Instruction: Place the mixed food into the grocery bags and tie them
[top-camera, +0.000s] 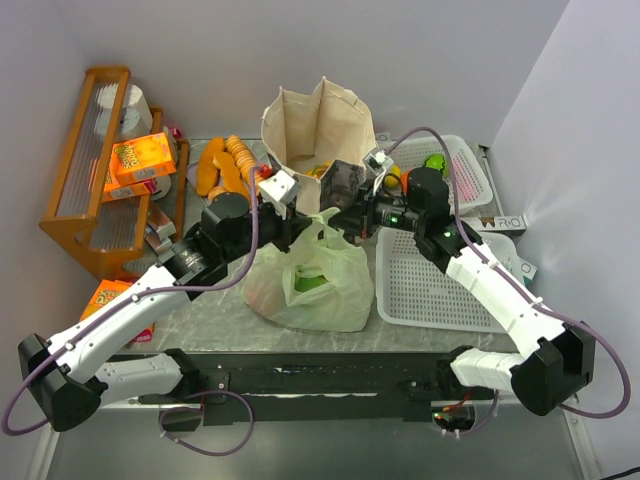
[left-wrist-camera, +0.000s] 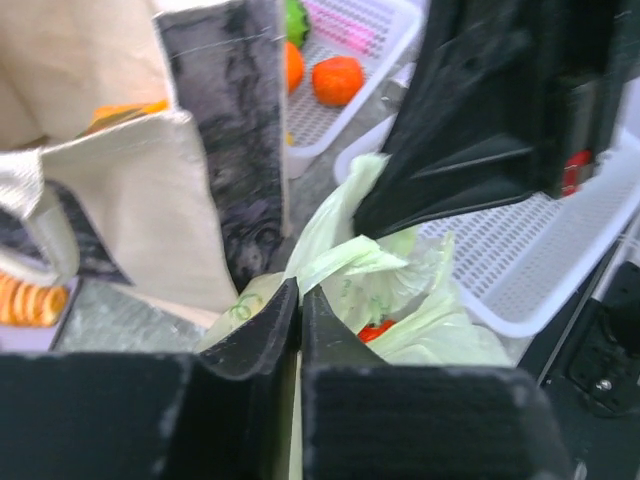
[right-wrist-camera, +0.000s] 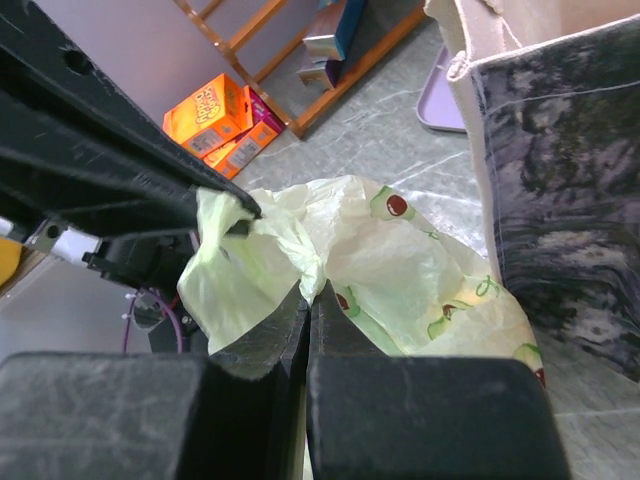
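The robot's right gripper should come down and gather the bag's top (top-camera: 326, 256) while the left gripper keeps hold of its handle, because the bag's opening (top-camera: 308, 284) gapes below the handles.
The pale-green plastic bag (top-camera: 315, 285) sits at the table's middle, filled; something green and something red show through it. It also shows in the left wrist view (left-wrist-camera: 400, 290) and in the right wrist view (right-wrist-camera: 400, 270). My left gripper (top-camera: 298, 226) is shut on one handle of the bag (left-wrist-camera: 300, 290). My right gripper (top-camera: 345, 222) is shut on the other handle (right-wrist-camera: 312, 288). The two grippers meet above the bag. The beige canvas tote (top-camera: 317, 135) stands upright just behind, with yellow food inside. Orange fruit (left-wrist-camera: 337, 78) lies in the far basket.
A white mesh basket (top-camera: 440, 285) lies right of the bag, and another (top-camera: 455, 165) behind it holds green and orange items. Bread loaves (top-camera: 225, 165) lie left of the tote. A wooden rack (top-camera: 100, 170) with orange boxes (top-camera: 140, 158) stands far left.
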